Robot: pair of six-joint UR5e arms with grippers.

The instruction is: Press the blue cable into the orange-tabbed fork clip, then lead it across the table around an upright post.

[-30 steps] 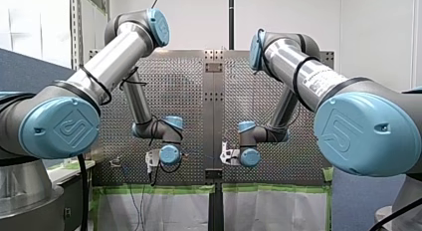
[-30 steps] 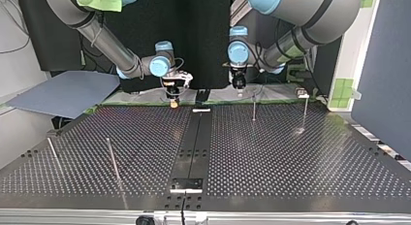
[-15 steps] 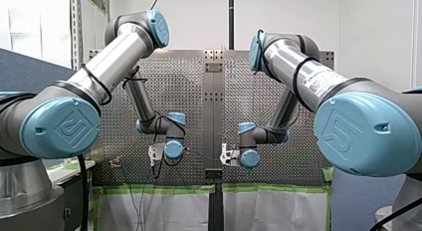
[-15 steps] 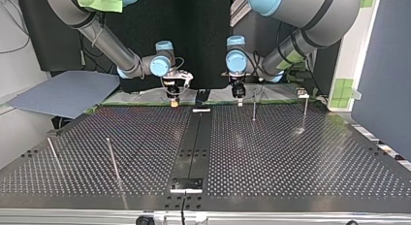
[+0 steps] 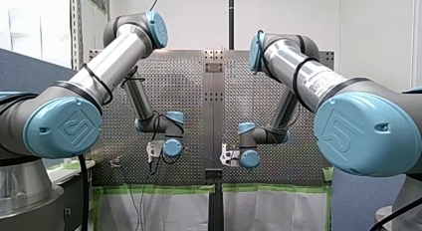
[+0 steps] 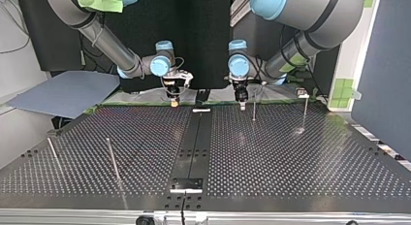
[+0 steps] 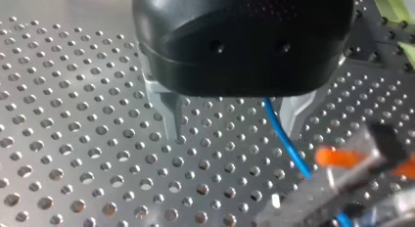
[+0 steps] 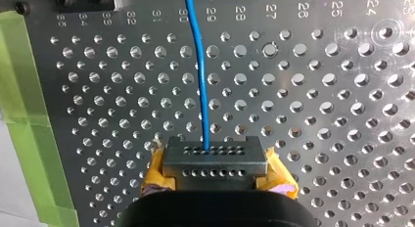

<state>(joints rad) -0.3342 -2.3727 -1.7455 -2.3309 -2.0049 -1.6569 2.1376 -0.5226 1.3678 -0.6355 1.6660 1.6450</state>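
My gripper will lead the blue cable (image 8: 204, 119) around the post, and the cable will bend in a wide curve because it runs out in a smooth, gently bowed line (image 8: 198, 51).
The blue cable (image 8: 201, 90) runs out ahead of my right gripper (image 8: 215, 156), which is shut on it between yellow pads. In the left wrist view the same blue cable (image 7: 284, 139) passes between the metal fingers (image 7: 169, 117) of my left gripper (image 7: 234, 131), nearer one finger and unclamped. From there it leads down into the orange-tabbed clip (image 7: 342, 158) just beside the gripper. The left gripper is open, low over the perforated table (image 7: 73, 153). In the top view my left gripper (image 6: 241, 98) is right of centre at the far edge and my right gripper (image 6: 173, 100) left of centre.
Upright posts stand on the table: a thin post (image 6: 254, 108) close beside my left gripper, another post (image 6: 305, 113) further to the top view's right, and two leaning posts (image 6: 112, 159) at its near left. A dark centre strip (image 6: 194, 142) divides the plate.
In the top view my left gripper has come lower toward the table and shifted slightly toward the nearby post. My right arm has not moved.
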